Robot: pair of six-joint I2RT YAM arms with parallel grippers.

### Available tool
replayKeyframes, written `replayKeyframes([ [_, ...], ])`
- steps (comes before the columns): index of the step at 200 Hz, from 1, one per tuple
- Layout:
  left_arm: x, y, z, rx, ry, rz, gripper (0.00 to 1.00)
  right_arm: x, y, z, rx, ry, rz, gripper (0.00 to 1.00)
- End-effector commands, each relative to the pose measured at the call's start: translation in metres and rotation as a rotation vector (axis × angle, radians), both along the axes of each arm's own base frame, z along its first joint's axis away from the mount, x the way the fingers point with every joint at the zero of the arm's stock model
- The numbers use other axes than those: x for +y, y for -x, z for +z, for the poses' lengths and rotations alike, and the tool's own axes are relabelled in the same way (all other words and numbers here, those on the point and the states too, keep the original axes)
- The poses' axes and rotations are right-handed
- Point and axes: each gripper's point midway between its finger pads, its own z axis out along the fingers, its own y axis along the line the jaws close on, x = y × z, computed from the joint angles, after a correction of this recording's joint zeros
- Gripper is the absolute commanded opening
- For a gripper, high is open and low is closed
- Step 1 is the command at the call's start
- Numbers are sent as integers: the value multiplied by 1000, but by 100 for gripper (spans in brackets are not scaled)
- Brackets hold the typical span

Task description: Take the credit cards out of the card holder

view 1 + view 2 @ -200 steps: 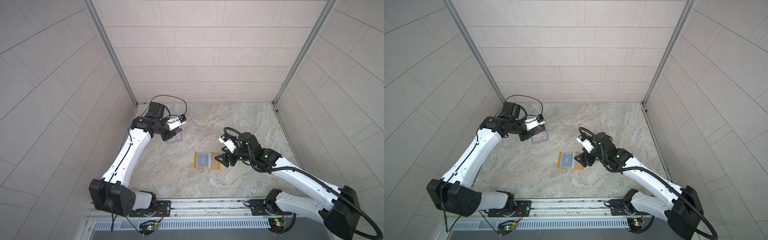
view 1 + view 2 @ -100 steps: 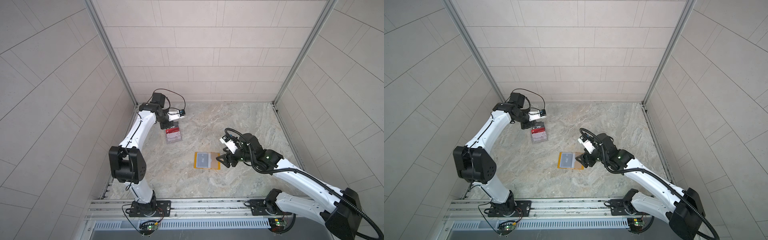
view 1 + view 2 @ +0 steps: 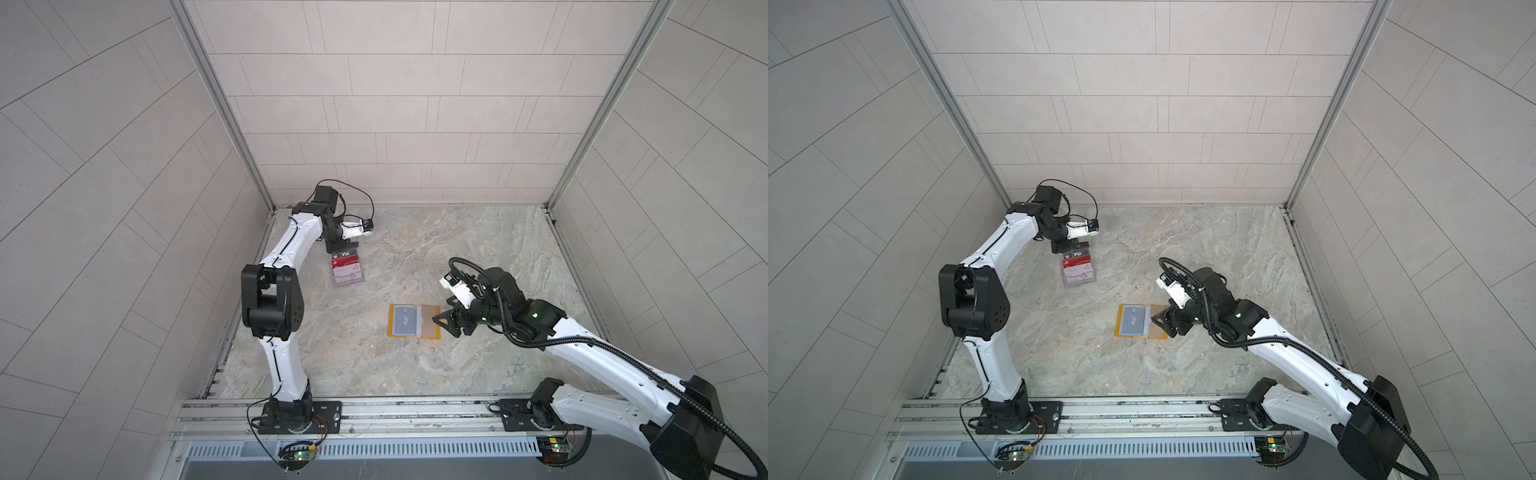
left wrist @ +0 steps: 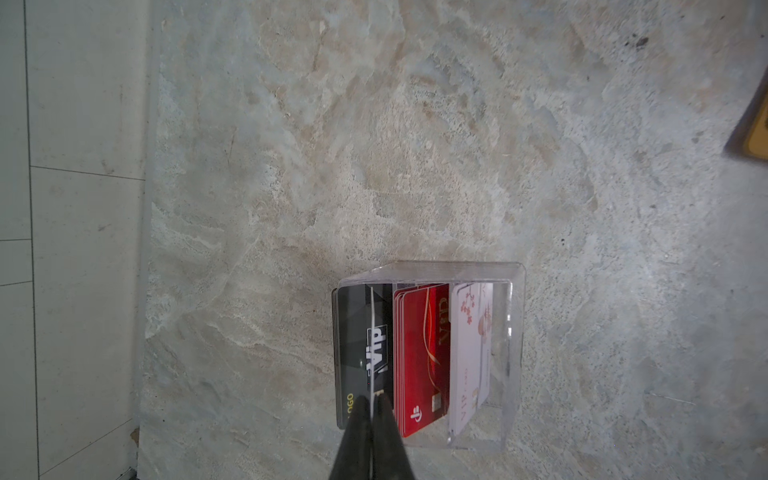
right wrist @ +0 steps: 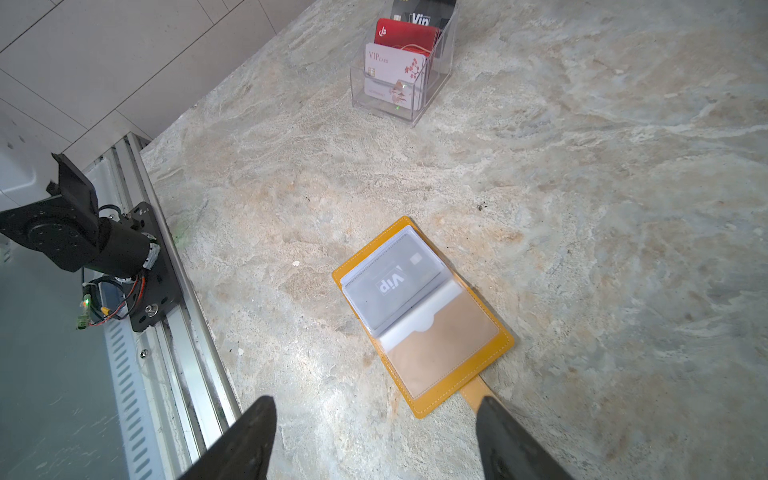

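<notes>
The thin credit card (image 4: pixel 371 340) is parallel to the dark cards over the rear slot (image 4: pixel 385 300), so my left gripper should keep lowering it and let go inside the slot.
The mustard-yellow card holder (image 3: pixel 430 330) (image 5: pixel 446 353) lies open on the table. A dark grey "Vip" credit card (image 3: pixel 405 320) (image 5: pixel 392 284) sits in its clear sleeve; the other sleeve looks empty. My right gripper (image 3: pixel 445 326) (image 5: pixel 374 405) is open, low beside the holder's snap-tab edge, with nothing between its fingers. My left gripper (image 3: pixel 338 248) (image 4: pixel 374 397) is shut on a thin credit card (image 4: pixel 372 332) seen edge-on, over the rear slot of a clear tiered stand (image 3: pixel 351 277) (image 4: pixel 514 353). The stand shows dark, red and white cards.
The stand is at the back left near the wall corner. The left arm's elbow (image 3: pixel 270 301) stands high over the table's left side. A metal rail (image 3: pixel 374 409) with both arm bases runs along the front edge.
The left arm has stretched out toward the back, its elbow now lower, bringing its gripper with the card to the rear of the stand. The right gripper has barely moved.
</notes>
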Motion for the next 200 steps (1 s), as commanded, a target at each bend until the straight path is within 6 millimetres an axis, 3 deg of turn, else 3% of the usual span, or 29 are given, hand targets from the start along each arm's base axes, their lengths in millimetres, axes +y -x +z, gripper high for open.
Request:
replayKeyframes([
  [1, 7, -5, 1, -5, -4, 25, 0, -1, 2, -5, 9, 10, 12, 78],
  [98, 15, -9, -18, 66, 42, 65, 0, 0, 2, -9, 12, 17, 22, 78],
  [200, 7, -4, -37, 126, 80, 51, 0, 1, 3, -9, 8, 15, 30, 78],
])
